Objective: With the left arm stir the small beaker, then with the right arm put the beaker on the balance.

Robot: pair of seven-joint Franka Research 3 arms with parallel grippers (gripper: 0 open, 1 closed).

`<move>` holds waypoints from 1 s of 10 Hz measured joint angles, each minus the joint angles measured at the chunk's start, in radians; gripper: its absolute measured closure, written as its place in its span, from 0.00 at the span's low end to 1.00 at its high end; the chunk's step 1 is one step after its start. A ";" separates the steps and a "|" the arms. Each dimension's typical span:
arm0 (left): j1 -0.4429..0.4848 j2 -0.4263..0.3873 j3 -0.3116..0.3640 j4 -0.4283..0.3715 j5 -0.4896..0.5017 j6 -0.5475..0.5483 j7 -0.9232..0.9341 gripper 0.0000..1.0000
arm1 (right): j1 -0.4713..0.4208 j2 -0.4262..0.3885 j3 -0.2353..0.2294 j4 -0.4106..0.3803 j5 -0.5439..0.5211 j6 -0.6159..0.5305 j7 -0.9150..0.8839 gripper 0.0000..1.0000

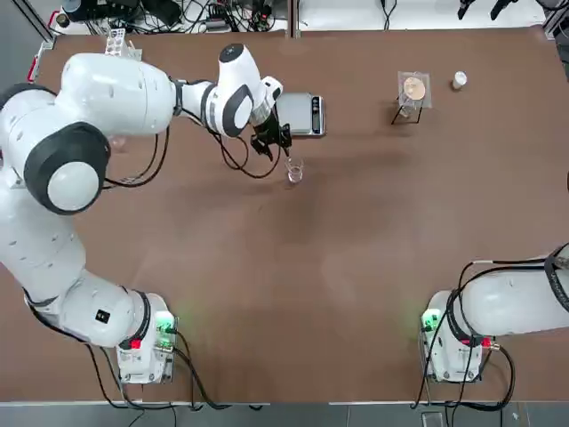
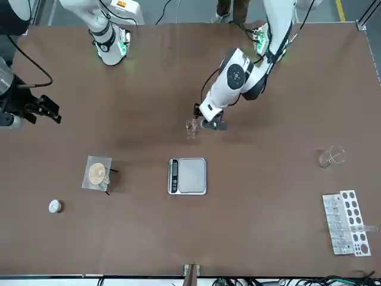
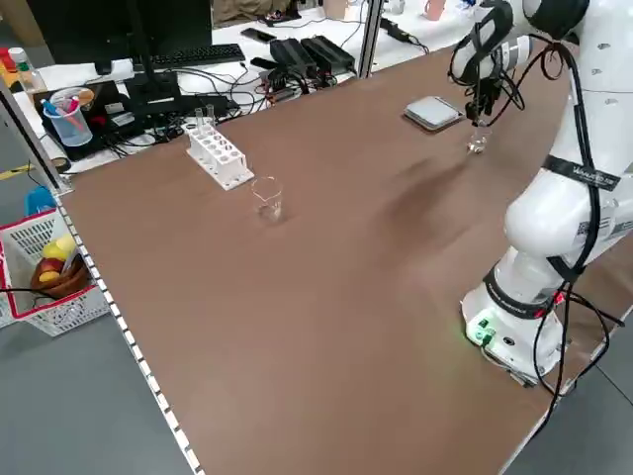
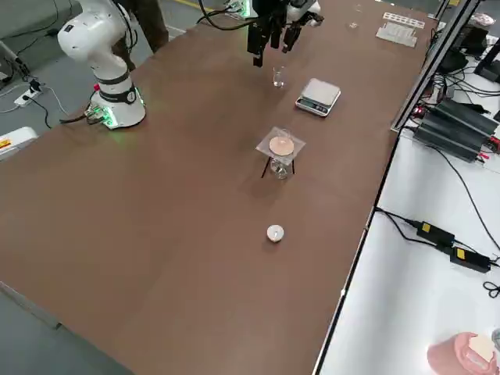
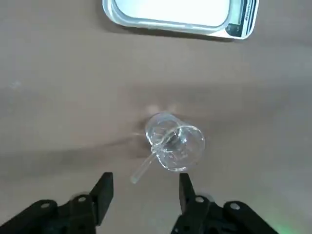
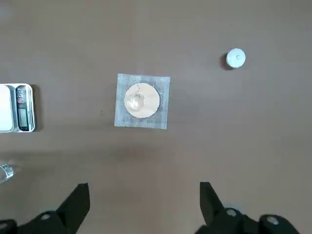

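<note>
The glass rod [image 5: 143, 168] is leaning loosely over the small beaker's open rim [image 5: 156, 149], so the rod will swing upright and the beaker will stay in place when the robot lifts.
The small beaker [image 1: 294, 171] [image 5: 173, 141] stands upright on the brown table, a short way in front of the balance [image 1: 300, 114] [image 2: 188, 176]. A clear glass rod [image 5: 146, 165] leans in it, its upper end sticking out over the rim. My left gripper [image 1: 274, 142] [image 5: 145, 192] hovers just beside the beaker. It is open, and the rod's free end lies between the fingertips [image 5: 105, 187] without touching either. My right gripper [image 2: 43, 109] [image 6: 144, 204] hangs open and empty high over the table's right side, far from the beaker.
A wire-gauze tripod stand [image 1: 413, 89] and a small white cap [image 1: 459, 80] sit at the far right. A wider glass beaker [image 2: 331, 156] and a white test-tube rack [image 2: 345, 221] stand at the far left. Cables and power units lie beyond the table's far edge.
</note>
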 joint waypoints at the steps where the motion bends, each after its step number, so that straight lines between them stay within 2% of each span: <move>1: -0.002 0.014 0.000 0.000 0.000 0.019 0.000 0.37 | 0.000 0.000 0.000 0.000 0.000 -0.002 0.000 0.00; 4: -0.018 0.034 -0.001 0.000 0.000 0.039 0.000 0.42 | -0.002 0.000 -0.002 0.000 0.000 -0.013 0.000 0.00; 5: -0.020 0.034 -0.001 0.000 0.000 0.041 0.000 0.48 | -0.002 0.000 -0.002 0.000 0.000 -0.014 0.000 0.00; 9: -0.020 0.034 0.000 0.001 0.000 0.047 0.000 0.60 | -0.002 0.000 -0.002 0.000 0.000 -0.015 0.000 0.00; 10: -0.020 0.034 0.000 0.002 0.000 0.048 0.000 0.60 | -0.002 0.000 -0.002 0.000 0.000 -0.015 0.000 0.00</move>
